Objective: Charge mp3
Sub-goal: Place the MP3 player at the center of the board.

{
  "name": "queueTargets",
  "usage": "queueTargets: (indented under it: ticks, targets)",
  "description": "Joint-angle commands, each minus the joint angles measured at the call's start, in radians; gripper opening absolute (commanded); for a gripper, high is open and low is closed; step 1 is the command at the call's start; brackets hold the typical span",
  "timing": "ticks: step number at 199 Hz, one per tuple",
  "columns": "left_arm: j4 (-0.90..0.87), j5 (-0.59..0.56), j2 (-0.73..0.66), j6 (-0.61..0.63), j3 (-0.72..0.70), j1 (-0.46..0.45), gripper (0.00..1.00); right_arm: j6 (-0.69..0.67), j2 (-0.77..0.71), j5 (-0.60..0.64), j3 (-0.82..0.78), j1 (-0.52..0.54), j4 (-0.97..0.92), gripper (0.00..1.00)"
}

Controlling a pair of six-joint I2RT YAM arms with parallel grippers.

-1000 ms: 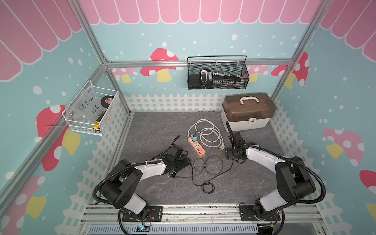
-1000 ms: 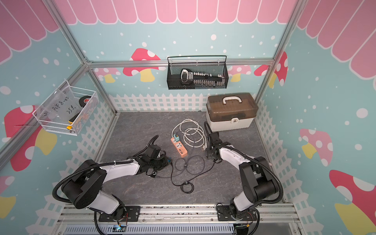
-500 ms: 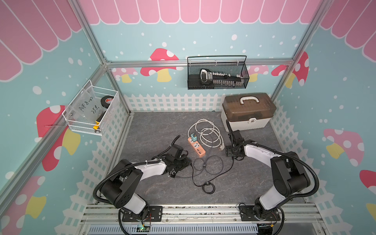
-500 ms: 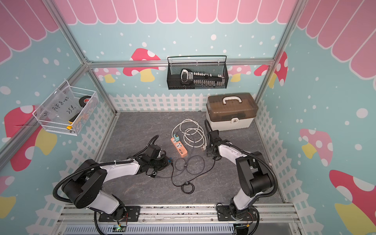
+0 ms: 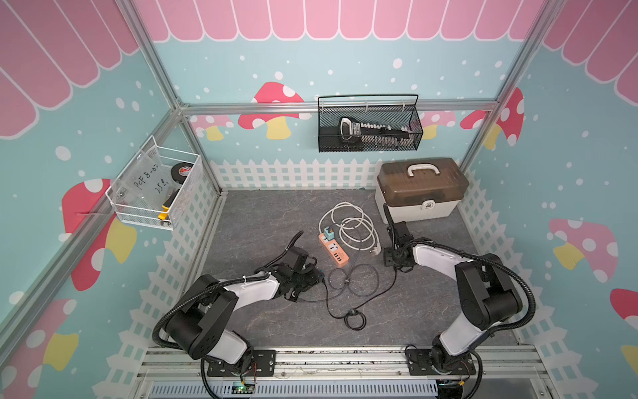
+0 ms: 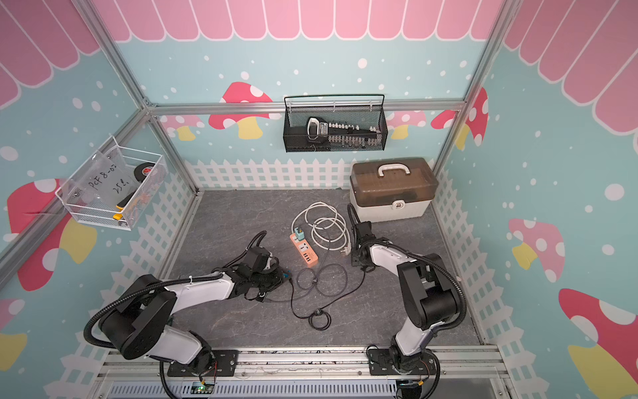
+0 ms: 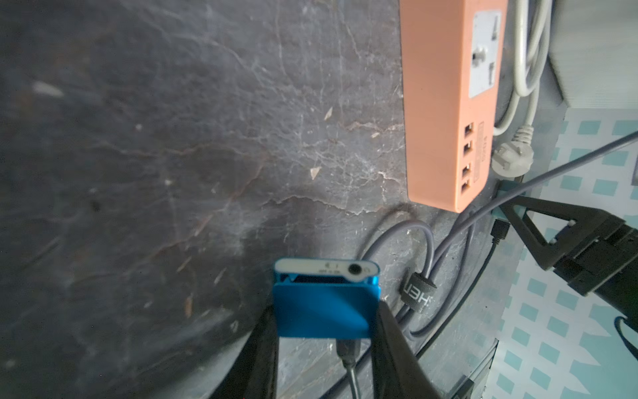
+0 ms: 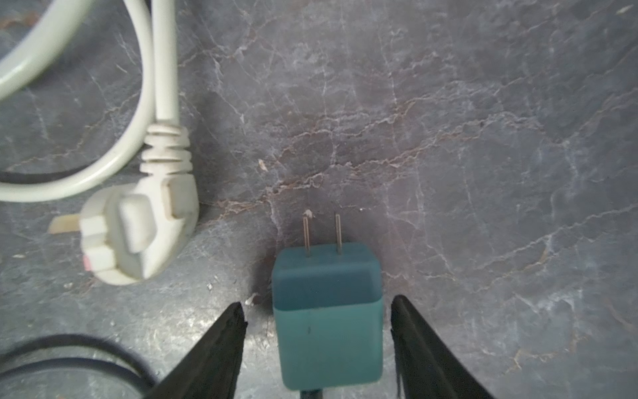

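Note:
With the blue mp3 (image 7: 325, 309) in its fingertips, my left gripper should set the mp3 down before taking the teal charger plug (image 8: 328, 319) from my right gripper.
The blue mp3 (image 7: 324, 304) sits between the jaws of my left gripper (image 7: 326, 309), which is shut on it just above the mat, and a dark cable (image 7: 348, 355) is plugged into its near end. In both top views the left gripper (image 5: 312, 276) (image 6: 276, 276) lies low, left of the orange power strip (image 5: 333, 249) (image 6: 303, 254). My right gripper (image 8: 319, 304) is open around a teal charger plug (image 8: 328, 321) lying on the mat with its prongs pointing away, and there is a gap on each side. The right gripper (image 5: 390, 257) sits right of the strip.
A coiled white cord (image 5: 352, 228) and its white plug (image 8: 138, 231) lie beside the right gripper. Another teal adapter (image 5: 328, 233) stands in the strip. Dark cable loops (image 5: 352, 279) cross the mat's middle. A toolbox (image 5: 421, 188) stands at the back right. Wire baskets (image 5: 369, 127) (image 5: 155, 186) hang on the walls.
My right arm has drawn in slightly, its gripper staying low by the white plug. The left arm and the mp3 have moved slightly to the left.

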Motion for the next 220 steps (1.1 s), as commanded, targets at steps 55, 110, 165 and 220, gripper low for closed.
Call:
queueTargets:
  ticks: [55, 110, 165, 220]
  targets:
    - [0.027, 0.013, -0.079, -0.004, -0.041, 0.021, 0.42, -0.011, 0.038, -0.022, -0.006, -0.005, 0.019, 0.56]
    - [0.064, 0.040, -0.050, -0.015, -0.049, 0.023, 0.43, -0.009, 0.045, -0.037, -0.008, -0.005, 0.021, 0.41]
    - [0.112, 0.069, -0.025, -0.031, -0.058, 0.025, 0.47, -0.007, 0.039, -0.052, -0.012, -0.005, 0.026, 0.34]
    - [0.091, 0.072, -0.046, -0.029, -0.051, 0.031, 0.48, -0.004, 0.020, -0.067, -0.018, -0.005, 0.027, 0.24]
